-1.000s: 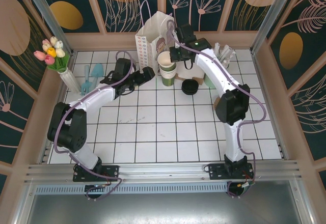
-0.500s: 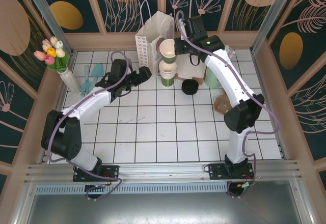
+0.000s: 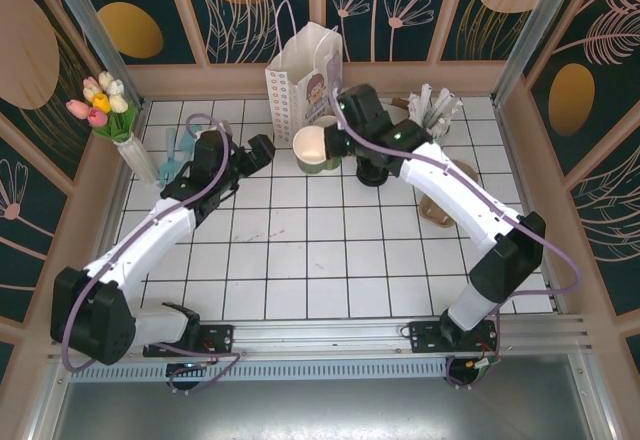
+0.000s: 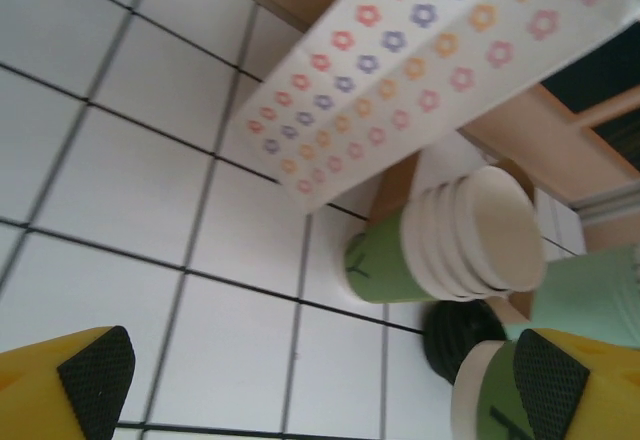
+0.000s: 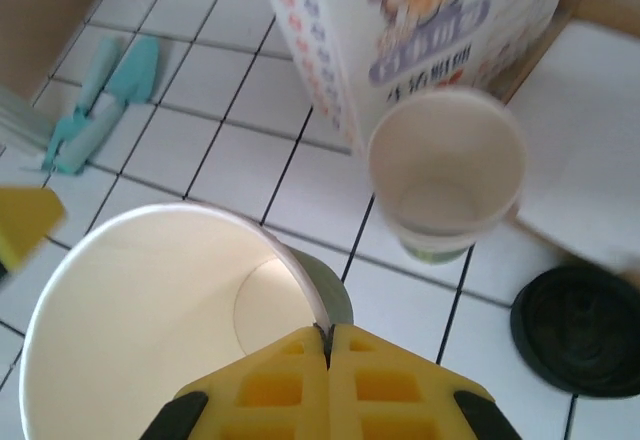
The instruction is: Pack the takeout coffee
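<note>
I should keep lowering the takeout coffee cup [image 3: 309,145] onto the middle tiles [image 3: 309,207] with my right gripper, because the cup hangs with its opening up and those tiles are open. I should let go once the cup's base stands.
My right gripper [image 3: 335,146] [image 5: 328,332] is shut on the rim of the takeout coffee cup [image 3: 312,148] [image 5: 140,330], green outside, cream inside, empty and without a lid. It hangs tilted in front of the white paper bag [image 3: 305,75] [image 5: 420,30]. A black round lid [image 3: 372,172] [image 5: 575,330] lies flat on the tiles to its right. My left gripper [image 3: 262,150] [image 4: 320,375] stands open and empty just left of the cup, whose wall [image 4: 480,400] shows by the right finger.
A stack of green paper cups [image 5: 445,175] [image 4: 440,250] stands by the bag's front corner. A mint cup of wrapped straws [image 3: 430,120] is at the back right. Teal tools [image 3: 180,150] and a flower vase [image 3: 105,105] are at the left.
The right arm lifted the top cup off the stack, then carried it forward and left, higher up. The left arm drew back to the left, still open.
</note>
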